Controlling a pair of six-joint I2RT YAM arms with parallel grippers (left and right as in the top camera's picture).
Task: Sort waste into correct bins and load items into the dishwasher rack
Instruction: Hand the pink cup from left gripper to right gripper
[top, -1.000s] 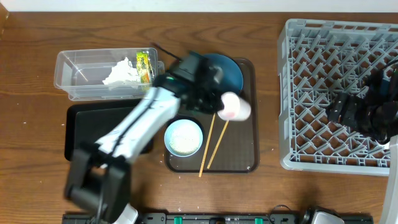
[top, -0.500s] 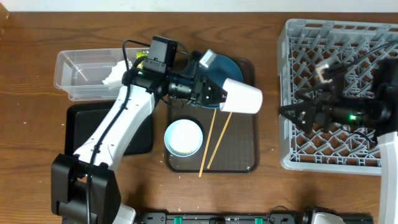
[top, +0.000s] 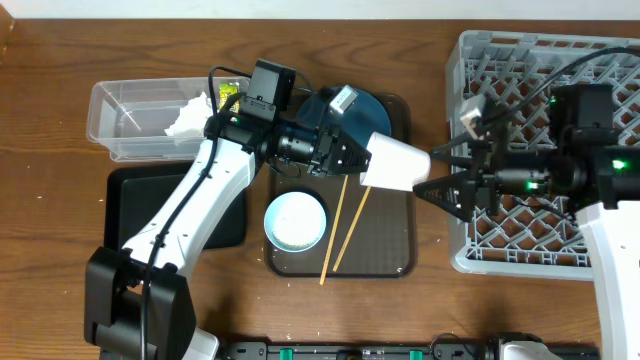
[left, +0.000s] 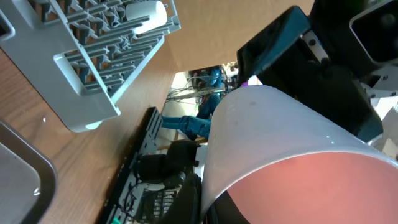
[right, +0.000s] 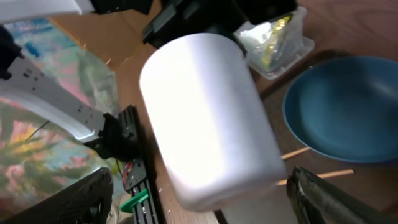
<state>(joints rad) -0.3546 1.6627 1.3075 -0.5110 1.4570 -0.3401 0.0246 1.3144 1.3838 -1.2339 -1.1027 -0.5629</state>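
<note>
My left gripper is holding the cup by its rim (top: 374, 163) short of the rack. Next, my right gripper grabs the cup's closed end (top: 422, 171) and loads the cup.
My left gripper (top: 352, 158) is shut on the rim of a cup (top: 394, 162) that is white outside and pink inside (left: 273, 137), held on its side above the brown tray. My right gripper (top: 428, 172) stands open at the cup's closed end, one finger (right: 68, 199) on each side, apart from the cup (right: 205, 118). The dishwasher rack (top: 540, 60) lies under the right arm. On the tray are the dark blue plate (top: 368, 108), the white bowl (top: 296, 221) and two chopsticks (top: 335, 235). A tissue (top: 190, 120) and a wrapper (top: 230, 98) lie in the clear tub (top: 130, 120).
The brown tray (top: 390, 255) sits between the bins and the rack. The shallow black tray (top: 125, 210) lies in front of the clear tub, partly under my left arm. The rack's near wall (left: 93, 93) is close to the cup.
My left arm has swung the cup to the right, towards the rack. My right gripper has come left past the rack's edge and now flanks the cup's closed end.
</note>
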